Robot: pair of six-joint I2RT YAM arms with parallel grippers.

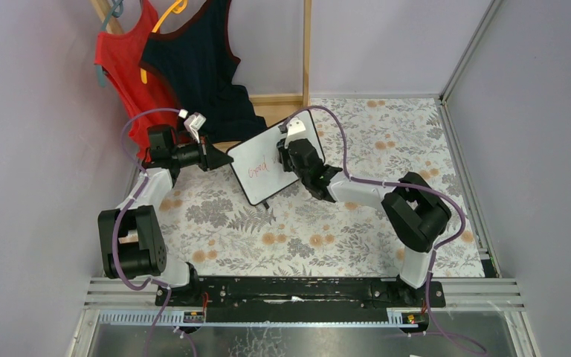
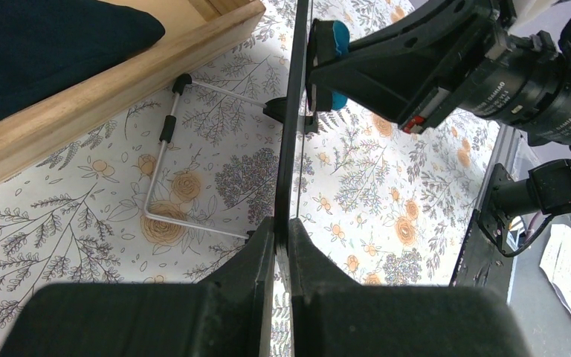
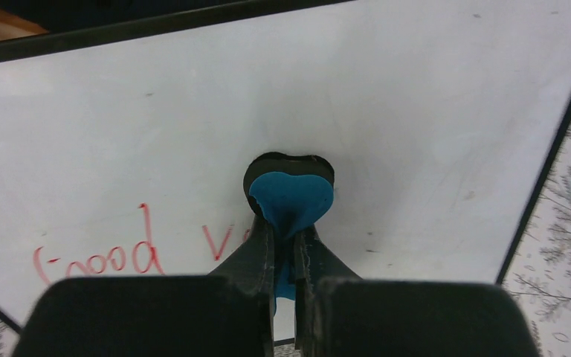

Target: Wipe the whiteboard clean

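The eraser sits at the far end of the red writing (image 1: 276,159), so next my right gripper wipes back over the red letters (image 1: 258,170) toward my left gripper.
A small black-framed whiteboard (image 1: 262,165) stands tilted on its wire stand (image 2: 165,178) at the back middle of the table, with red writing (image 1: 258,168) on its lower left. My left gripper (image 1: 223,158) is shut on the board's left edge (image 2: 288,149), seen edge-on in the left wrist view. My right gripper (image 1: 288,153) is shut on a blue eraser (image 3: 291,195) with a black felt face, pressed against the board's surface (image 3: 416,111) right of the red writing (image 3: 97,256). The eraser also shows in the left wrist view (image 2: 334,44).
A red top (image 1: 130,67) and a dark top (image 1: 201,63) hang on a wooden rack (image 1: 306,52) at the back left. The rack's wooden base (image 2: 104,97) lies just behind the board. The floral tablecloth (image 1: 357,223) covers the table; grey walls close both sides.
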